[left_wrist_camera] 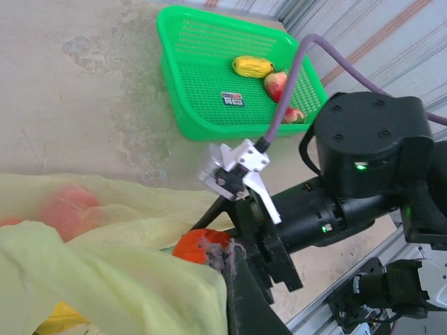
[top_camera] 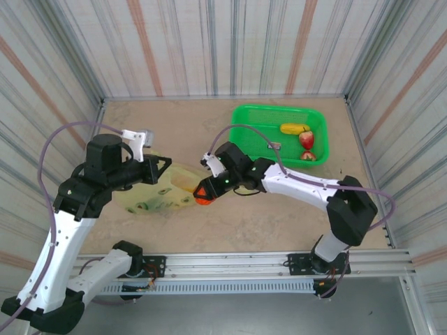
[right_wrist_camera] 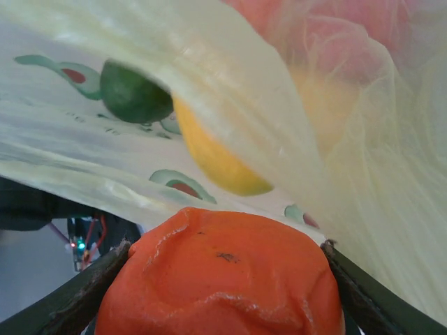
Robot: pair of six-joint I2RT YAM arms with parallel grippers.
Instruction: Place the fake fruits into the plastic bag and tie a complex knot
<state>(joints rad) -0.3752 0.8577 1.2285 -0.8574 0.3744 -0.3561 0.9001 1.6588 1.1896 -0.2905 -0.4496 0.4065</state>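
Observation:
My right gripper should keep moving in, as the plastic bag's opening (right_wrist_camera: pixel 143 143) is wide open in front of the orange fruit, and let go of the orange fruit beside the yellow fruit (right_wrist_camera: pixel 218 159).
The yellow-green plastic bag (top_camera: pixel 157 197) lies on the table left of centre, mouth facing right. My left gripper (top_camera: pixel 164 166) is shut on its upper edge, and the film (left_wrist_camera: pixel 105 279) drapes over that gripper's dark finger (left_wrist_camera: pixel 244 300). My right gripper (top_camera: pixel 203 192) is shut on an orange fake fruit (right_wrist_camera: pixel 223 279) at the bag's mouth (left_wrist_camera: pixel 199 248), its fingers (right_wrist_camera: pixel 77 296) on either side of the fruit. Through the bag (right_wrist_camera: pixel 279 105) I see a yellow fruit (right_wrist_camera: pixel 216 157), a green one (right_wrist_camera: pixel 133 94) and a reddish one (left_wrist_camera: pixel 66 209).
A green mesh basket (top_camera: pixel 241 113) stands at the back right holding a stout, ridged yellow fruit (top_camera: pixel 295 128) and two red fruits (top_camera: pixel 306 139). Striped walls close in the table on three sides; a metal rail runs along the near edge (top_camera: pixel 279 262).

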